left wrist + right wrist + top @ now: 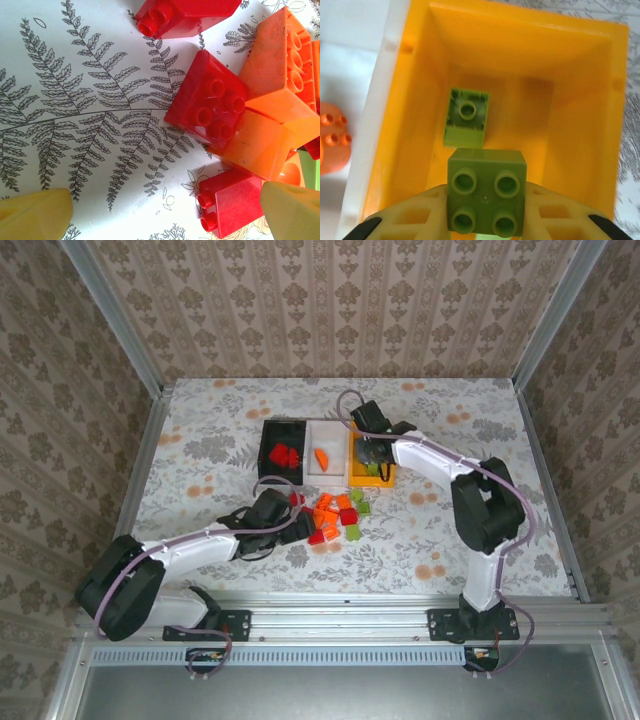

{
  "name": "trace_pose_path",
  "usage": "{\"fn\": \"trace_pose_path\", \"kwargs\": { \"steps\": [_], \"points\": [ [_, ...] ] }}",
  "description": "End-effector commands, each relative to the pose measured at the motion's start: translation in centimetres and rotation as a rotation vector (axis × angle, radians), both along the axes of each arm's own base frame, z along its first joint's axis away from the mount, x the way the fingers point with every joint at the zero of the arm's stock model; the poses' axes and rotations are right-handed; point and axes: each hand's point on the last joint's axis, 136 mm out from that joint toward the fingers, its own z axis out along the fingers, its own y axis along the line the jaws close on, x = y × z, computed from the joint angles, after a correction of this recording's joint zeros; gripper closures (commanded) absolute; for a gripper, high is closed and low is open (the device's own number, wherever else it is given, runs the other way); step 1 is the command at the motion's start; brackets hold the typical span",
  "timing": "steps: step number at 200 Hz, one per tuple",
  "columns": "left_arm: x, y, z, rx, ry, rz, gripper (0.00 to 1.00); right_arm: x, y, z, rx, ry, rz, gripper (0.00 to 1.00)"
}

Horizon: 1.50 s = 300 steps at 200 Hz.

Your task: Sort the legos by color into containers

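I should move my left gripper back and let my right gripper get the next green lego [353, 532], because my left gripper is crowding the pile's edge [317, 537] while green legos lie there.
Three joined containers stand mid-table: black [268, 440] with red legos [285, 456], white [326, 473] with an orange lego [321, 457], and orange-yellow [362, 478]. My right gripper [375, 452] [486, 196] hangs over the orange-yellow bin [580, 100], shut on a light green lego [486, 172]. A second green lego [466, 117] lies on that bin's floor. A pile of red, orange and green legos [338, 518] sits in front of the bins. My left gripper [290, 502] [165, 220] is open, low at the pile's left edge. A small red lego [227, 202] lies beside its right finger [292, 210].
A square red lego [207, 102] and large orange legos [280, 65] crowd the right of the left wrist view; bare patterned tablecloth [75, 100] lies to the left. Wallpapered walls [80, 390] enclose the table on three sides.
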Motion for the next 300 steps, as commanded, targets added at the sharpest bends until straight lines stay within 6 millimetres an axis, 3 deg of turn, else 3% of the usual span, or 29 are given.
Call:
{"fn": "trace_pose_path", "kwargs": {
  "steps": [1,43,54,81,98,122,143,162,188,246,300],
  "points": [
    [0.0,-2.9,0.9,-0.115,-0.026,-0.078,0.00,1.0,0.6,-0.3,-0.001,0.022,0.044,0.69],
    [0.0,-2.5,1.1,-0.106,-0.027,-0.078,0.00,1.3,0.4,-0.3,-0.008,0.023,0.037,0.57],
    [0.1,-2.4,1.3,-0.108,-0.031,-0.077,0.00,1.2,0.3,0.3,-0.001,0.012,0.033,0.52],
    [0.2,-2.0,2.3,-0.109,-0.054,-0.073,0.00,0.2,0.2,2.8,0.027,-0.035,0.030,0.50],
    [0.2,-1.2,3.3,-0.100,-0.077,-0.065,0.00,-1.5,0.5,4.8,0.050,-0.072,0.031,0.50],
    [0.1,1.3,4.8,-0.085,-0.122,-0.025,0.00,-6.6,1.8,5.7,0.059,-0.124,0.059,0.50],
    [-0.2,4.4,5.5,-0.088,-0.165,0.047,0.00,-12.2,3.0,3.5,0.080,-0.099,0.083,0.51],
    [-0.8,7.4,4.9,-0.095,-0.172,0.143,0.00,-16.5,4.5,0.8,0.150,-0.033,0.091,0.52],
    [-1.6,9.2,4.2,-0.172,-0.176,0.228,0.00,-20.0,6.9,-1.8,0.190,0.051,0.137,0.51],
    [-2.1,8.5,3.3,-0.250,-0.137,0.233,0.00,-20.1,6.5,-5.3,0.082,0.112,0.102,0.44],
    [-2.1,7.8,3.0,-0.245,-0.106,0.203,0.00,-19.0,5.8,-7.8,-0.027,0.124,0.115,0.56]
  ]
}}
